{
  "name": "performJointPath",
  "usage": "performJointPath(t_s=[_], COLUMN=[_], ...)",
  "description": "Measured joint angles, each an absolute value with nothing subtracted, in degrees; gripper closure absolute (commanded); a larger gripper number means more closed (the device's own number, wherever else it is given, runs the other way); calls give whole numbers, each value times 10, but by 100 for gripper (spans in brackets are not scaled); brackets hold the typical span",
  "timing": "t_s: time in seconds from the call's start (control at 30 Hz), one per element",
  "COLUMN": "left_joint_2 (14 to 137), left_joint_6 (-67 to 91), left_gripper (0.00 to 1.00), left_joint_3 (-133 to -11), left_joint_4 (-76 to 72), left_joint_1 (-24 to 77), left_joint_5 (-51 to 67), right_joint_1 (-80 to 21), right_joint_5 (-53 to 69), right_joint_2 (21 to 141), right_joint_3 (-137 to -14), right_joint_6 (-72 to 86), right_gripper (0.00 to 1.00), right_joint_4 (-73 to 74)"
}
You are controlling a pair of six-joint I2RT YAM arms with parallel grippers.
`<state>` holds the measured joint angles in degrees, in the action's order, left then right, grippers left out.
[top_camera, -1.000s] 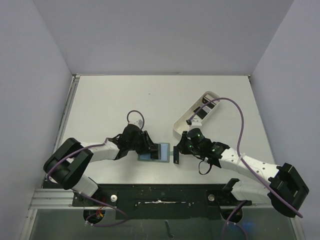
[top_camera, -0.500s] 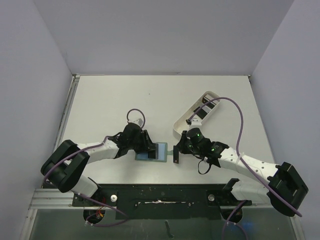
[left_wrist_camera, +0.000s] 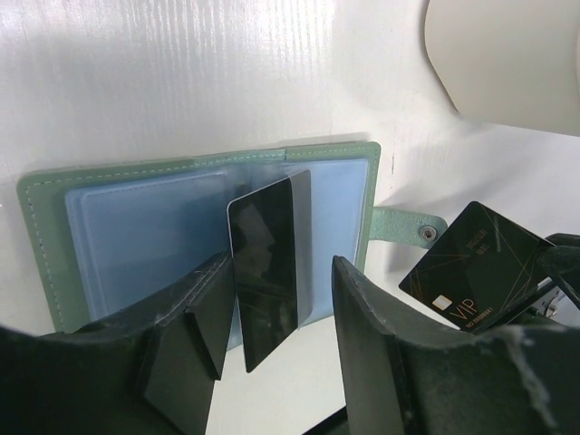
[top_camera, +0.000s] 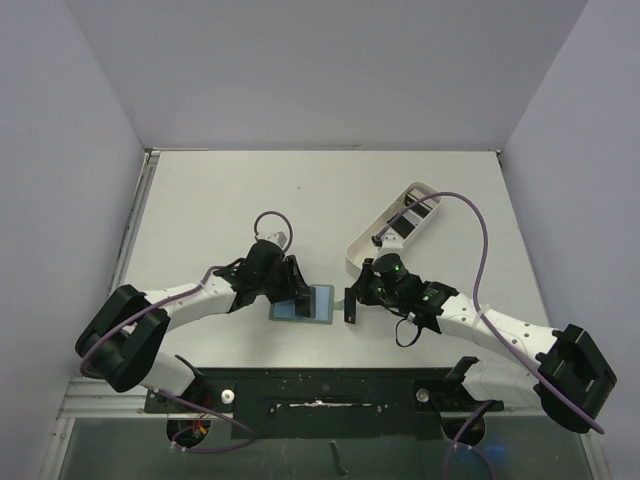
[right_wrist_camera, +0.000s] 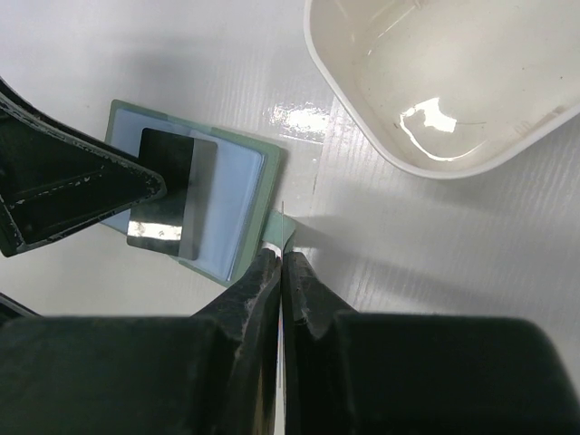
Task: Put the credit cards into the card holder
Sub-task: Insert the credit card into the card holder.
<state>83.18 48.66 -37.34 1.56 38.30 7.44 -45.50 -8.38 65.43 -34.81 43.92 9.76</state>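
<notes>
The black credit card is too shallow in the card holder's pocket [left_wrist_camera: 304, 249], so the robot's left gripper should move in on its loose end [left_wrist_camera: 246, 281] and push the card farther in.
The card holder [left_wrist_camera: 136, 231] lies open on the table, grey-green with bluish pockets and a snap tab [left_wrist_camera: 408, 225]. One black credit card [left_wrist_camera: 267, 263] sticks partway out of a pocket at its middle. My left gripper [left_wrist_camera: 281, 313] stands open around that card's free end, with a gap on each side. Just right of the holder [top_camera: 318, 303], my right gripper [top_camera: 351, 300] is shut on a second black credit card [left_wrist_camera: 471, 263], held on edge by the snap tab [right_wrist_camera: 276, 237]. In the right wrist view this card [right_wrist_camera: 282, 217] shows only as a thin line.
A long white oblong tray [top_camera: 362, 252] lies behind my right gripper, angled toward the back right. Its near end [right_wrist_camera: 331, 72] sits close to the holder. Grey walls enclose the table on three sides.
My left gripper's fingers have spread wider and no longer touch the card in the pocket. The right gripper has edged slightly toward the holder with its card.
</notes>
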Motion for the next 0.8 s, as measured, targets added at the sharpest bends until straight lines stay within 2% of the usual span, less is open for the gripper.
performJointPath(t_s=[0.3, 0.5, 0.8], left_joint_2=[828, 843, 848], left_joint_6=[484, 481, 478], left_gripper=[56, 63, 66], left_joint_3=[-373, -373, -374], left_joint_4=[30, 30, 25], left_joint_1=[383, 383, 385], left_joint_5=[63, 62, 66], right_joint_1=[-455, -455, -455], right_joint_5=[-84, -81, -79], right_joint_2=[655, 669, 681], right_joint_3=[-349, -361, -363], right_joint_6=[439, 437, 437], right_gripper=[100, 100, 100], right_joint_4=[95, 94, 88])
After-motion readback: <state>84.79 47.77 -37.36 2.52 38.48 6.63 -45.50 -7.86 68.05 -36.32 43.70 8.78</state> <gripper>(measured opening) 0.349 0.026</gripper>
